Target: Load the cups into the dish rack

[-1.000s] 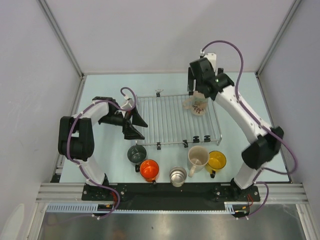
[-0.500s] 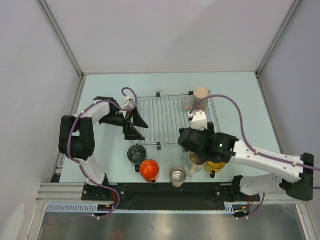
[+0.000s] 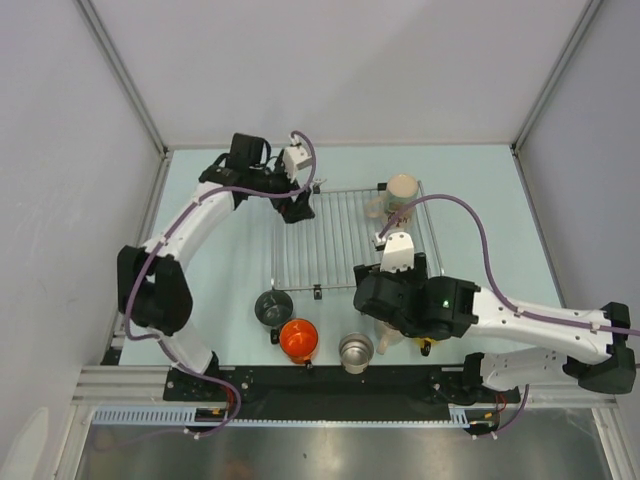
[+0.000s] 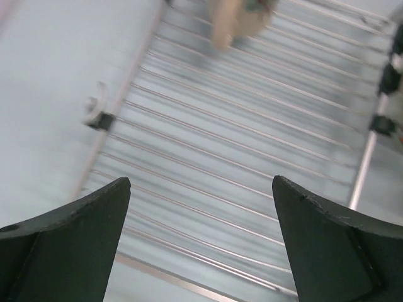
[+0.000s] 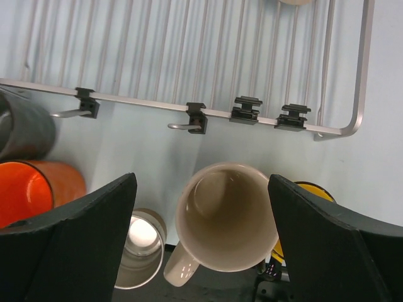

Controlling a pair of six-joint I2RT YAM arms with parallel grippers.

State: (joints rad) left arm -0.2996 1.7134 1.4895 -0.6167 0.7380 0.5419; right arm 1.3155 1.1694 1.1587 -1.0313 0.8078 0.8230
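Note:
The second cream cup stands with its opening up (image 5: 230, 223). Next, my right gripper picks it up, tips it on its side and hands its base end (image 5: 219, 194) to my left gripper.
The dish rack (image 3: 335, 250) lies flat in mid-table. One cream cup (image 3: 401, 188) stands on its far right corner and shows blurred in the left wrist view (image 4: 236, 22). In front of the rack stand the dark cup (image 3: 272, 306), orange cup (image 3: 297, 340), steel cup (image 3: 355, 352), second cream cup (image 3: 384, 338) and yellow cup (image 3: 428, 347), the last two mostly hidden by my right arm. My right gripper (image 5: 201, 182) is open, its jaws either side of the cream cup (image 5: 227, 217), above it. My left gripper (image 3: 298, 207) is open and empty over the rack's far left (image 4: 239, 145).
In the right wrist view the steel cup (image 5: 141, 248), orange cup (image 5: 38, 189) and dark cup (image 5: 22, 129) stand close on the left and the yellow cup (image 5: 308, 189) on the right. Black clips (image 5: 247, 108) line the rack's near edge. Enclosure walls surround the table.
My right arm left a cream cup on the rack's far right corner and swung down over the front cream cup. My left arm moved from the rack's near left to its far left.

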